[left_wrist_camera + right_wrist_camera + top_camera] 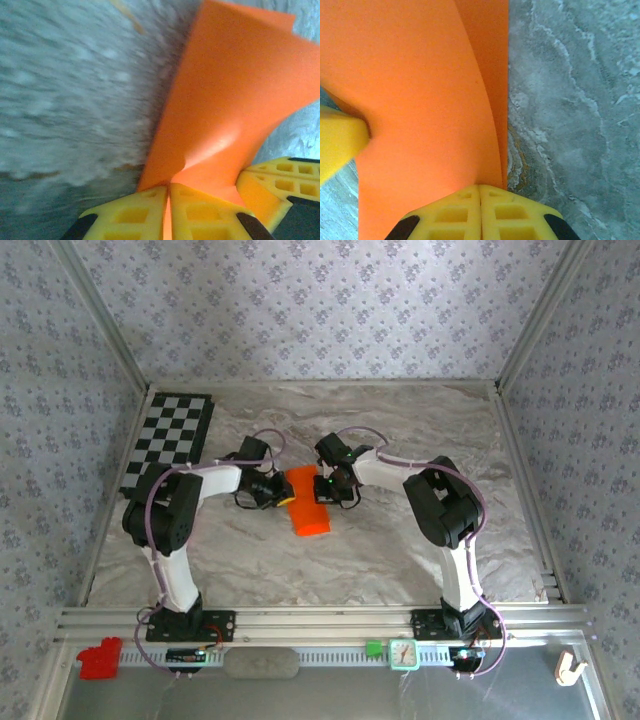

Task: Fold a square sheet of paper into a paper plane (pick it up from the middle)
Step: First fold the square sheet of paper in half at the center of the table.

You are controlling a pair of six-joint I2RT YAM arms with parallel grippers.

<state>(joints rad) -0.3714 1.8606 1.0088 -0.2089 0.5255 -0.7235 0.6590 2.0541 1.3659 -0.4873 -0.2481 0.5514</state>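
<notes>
The orange paper buckles (202, 155) next to my left gripper's fingers, halfway along the paper's fold. My left gripper should therefore move back to the fold's far end (288, 472) and press down along the fold's length.
The square sheet of paper (307, 508) is bright orange, folded over on itself, and lies mid-table between the two arms. My left gripper (280, 492) is at its left edge, and in the left wrist view the yellow fingers (200, 212) are shut on the buckled orange paper (235, 95). My right gripper (327, 487) is at the sheet's right edge; in the right wrist view its yellow fingers (505, 212) are shut on the curved paper (415, 100). The other gripper's yellow fingertip (337, 142) touches the sheet at the left of that view.
A black-and-white checkerboard (170, 435) lies at the back left of the marble table (420, 540). A small red block (100, 658) sits on the front rail at the left. A green and white item (398, 651) rests on the rail near the right base.
</notes>
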